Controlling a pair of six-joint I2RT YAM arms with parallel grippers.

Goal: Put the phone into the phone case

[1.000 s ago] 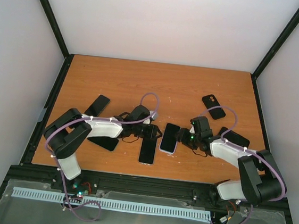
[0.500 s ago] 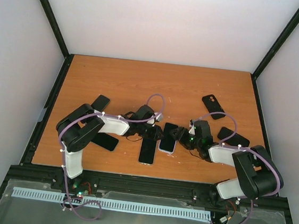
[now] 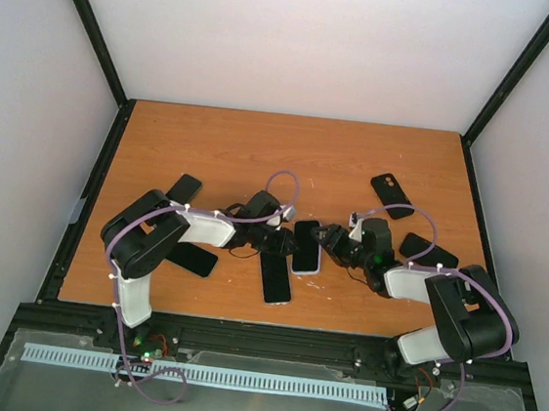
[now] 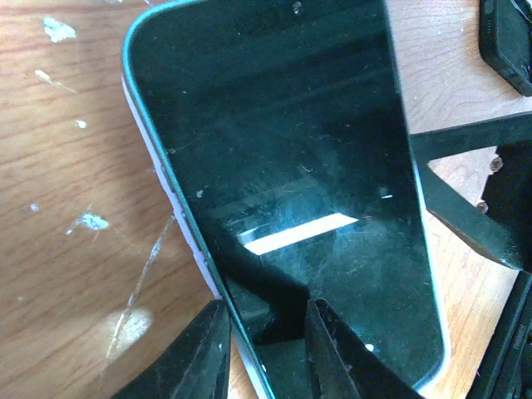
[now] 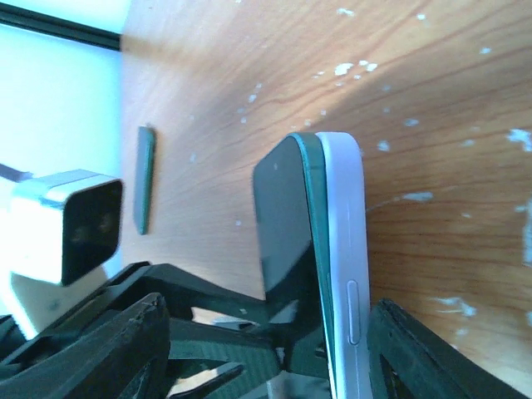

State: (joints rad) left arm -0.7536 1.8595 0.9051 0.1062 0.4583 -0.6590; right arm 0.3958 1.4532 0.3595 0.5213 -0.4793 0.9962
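The phone's teal rim (image 5: 319, 204) sticks up above the long side of the white case, so the robot's right gripper should squeeze phone and case together next to the button (image 5: 353, 328) and lift both.
The phone (image 3: 307, 246), dark screen with a teal rim, sits inside a white case (image 4: 166, 208) near the table's middle. My left gripper (image 3: 282, 237) reaches it from the left. In the left wrist view the left gripper (image 4: 266, 320) pinches the phone's long edge, one finger on the screen (image 4: 291, 166), the other beside the case. My right gripper (image 3: 334, 241) is at the phone's right side. In the right wrist view the right gripper (image 5: 266, 332) stands partly open around the phone (image 5: 287, 224), one finger near the case's back (image 5: 342, 216).
A bare black phone (image 3: 275, 279) lies just in front of the left gripper. Two more dark phones (image 3: 184, 191) (image 3: 190, 259) lie to the left. Two black cases (image 3: 392, 193) (image 3: 429, 251) lie at the right. The left arm's camera housing (image 5: 62, 224) shows in the right wrist view.
The cased phone has slid away from the front edge and turned more upright, with both grippers closing in on it. The black phone in front has turned slightly.
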